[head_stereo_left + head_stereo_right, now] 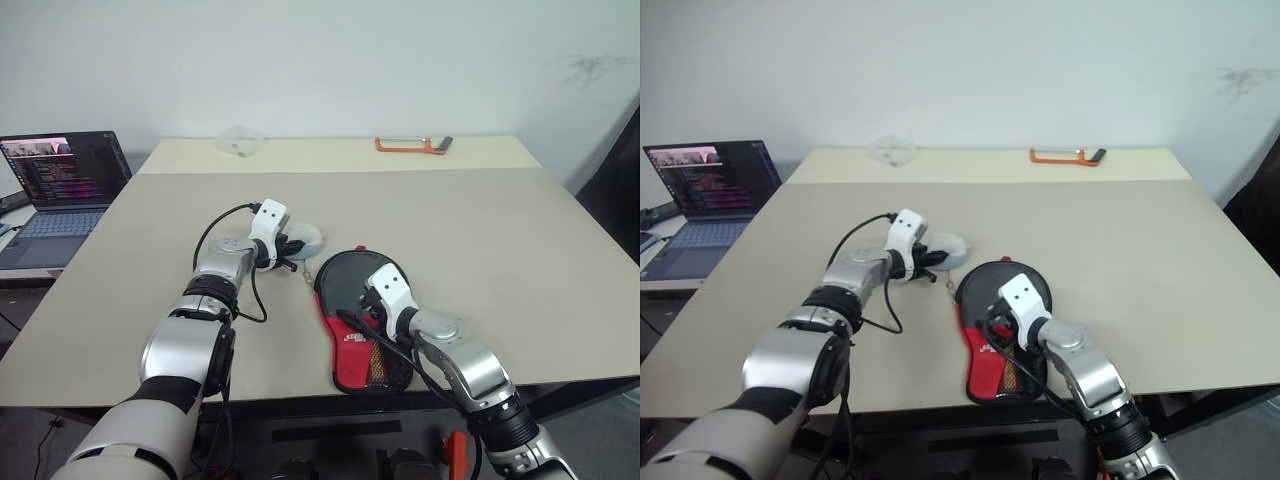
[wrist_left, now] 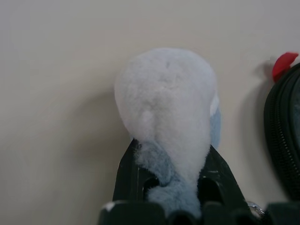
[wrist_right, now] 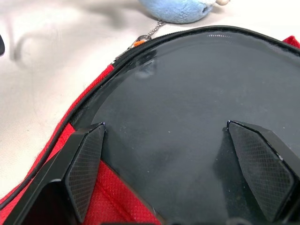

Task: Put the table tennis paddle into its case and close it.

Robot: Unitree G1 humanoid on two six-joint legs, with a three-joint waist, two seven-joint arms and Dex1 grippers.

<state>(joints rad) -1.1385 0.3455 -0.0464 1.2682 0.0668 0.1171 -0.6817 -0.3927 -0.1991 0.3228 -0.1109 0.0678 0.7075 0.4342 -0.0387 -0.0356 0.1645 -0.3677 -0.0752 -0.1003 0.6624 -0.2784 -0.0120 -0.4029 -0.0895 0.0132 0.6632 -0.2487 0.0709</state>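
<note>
The charm chained to the case's zipper [image 1: 307, 241] is in my left gripper, which should keep pulling around the case's top until the charm reaches the case's other side [image 1: 1047, 284].
The case [image 1: 350, 352], black with a red lower part, lies in the middle of the table near the front edge. Its upper part is closed, and a smooth, glossy black face [image 3: 187, 108] lies inside the zipper rim [image 3: 96, 77]. My right gripper [image 3: 165, 125] hovers just over that face, fingers wide apart and holding nothing. A fluffy white and blue charm [image 1: 306, 240] hangs by a short chain [image 3: 152, 32] from the zipper. My left gripper [image 2: 172, 159], to the left of the case, is shut on the charm's narrow end. The paddle's handle is hidden.
An open laptop [image 1: 65, 185] stands on a side table at the left. An orange tool [image 1: 410, 147] and a clear plastic piece [image 1: 238, 140] lie at the table's far edge. The table's front edge runs just in front of the case.
</note>
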